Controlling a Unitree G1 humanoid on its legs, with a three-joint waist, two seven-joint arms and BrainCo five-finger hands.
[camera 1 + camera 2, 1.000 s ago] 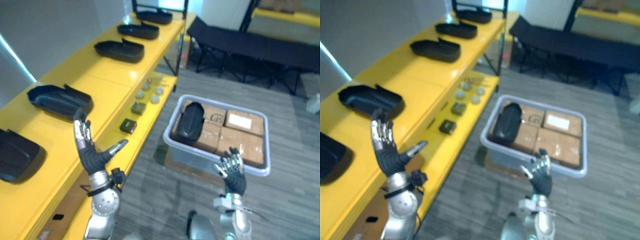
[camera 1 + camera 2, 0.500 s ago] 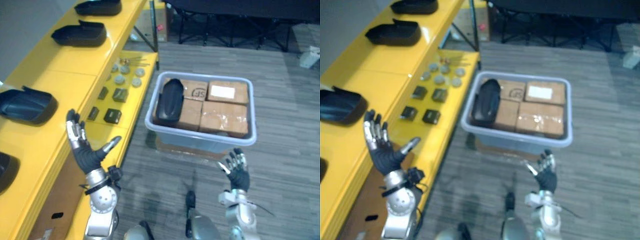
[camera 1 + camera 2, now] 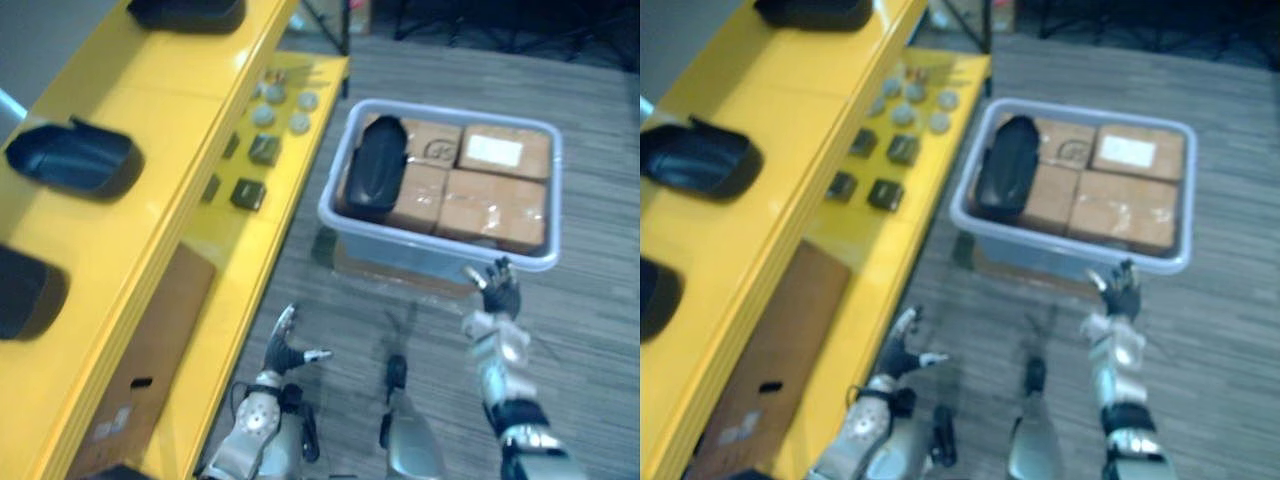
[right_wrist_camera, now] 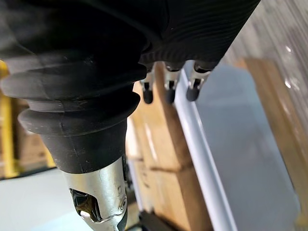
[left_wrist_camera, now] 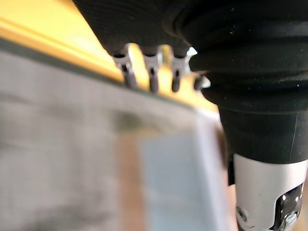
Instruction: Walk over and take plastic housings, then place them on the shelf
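Note:
The black housing [image 3: 379,168] should uncover more box tops that reach the bin's end when I lift it, because the brown cardboard boxes [image 3: 415,192] go on under its edge.
A black plastic housing [image 3: 372,178] lies at the left end of a grey bin [image 3: 436,258] on the floor, on top of brown cardboard boxes [image 3: 495,190]. More black housings [image 3: 70,160] lie on the top of the yellow shelf [image 3: 175,140] to my left. My right hand [image 3: 499,292] is open, its fingers [image 4: 166,91] straight and just short of the bin's front rim [image 4: 195,139], holding nothing. My left hand [image 3: 286,350] hangs low over the floor by the shelf's lower edge, open and empty, with its fingers [image 5: 152,72] straight.
Small dark blocks [image 3: 247,193] and round grey discs [image 3: 281,102] lie on the shelf's lower level. A brown cardboard sheet [image 3: 150,350] leans under the shelf. Grey wood-look plank floor [image 3: 590,330] spreads right of the bin.
My left hand has dropped from chest height to low by the floor. My right hand has dropped to just short of the bin's front rim. The camera has shifted.

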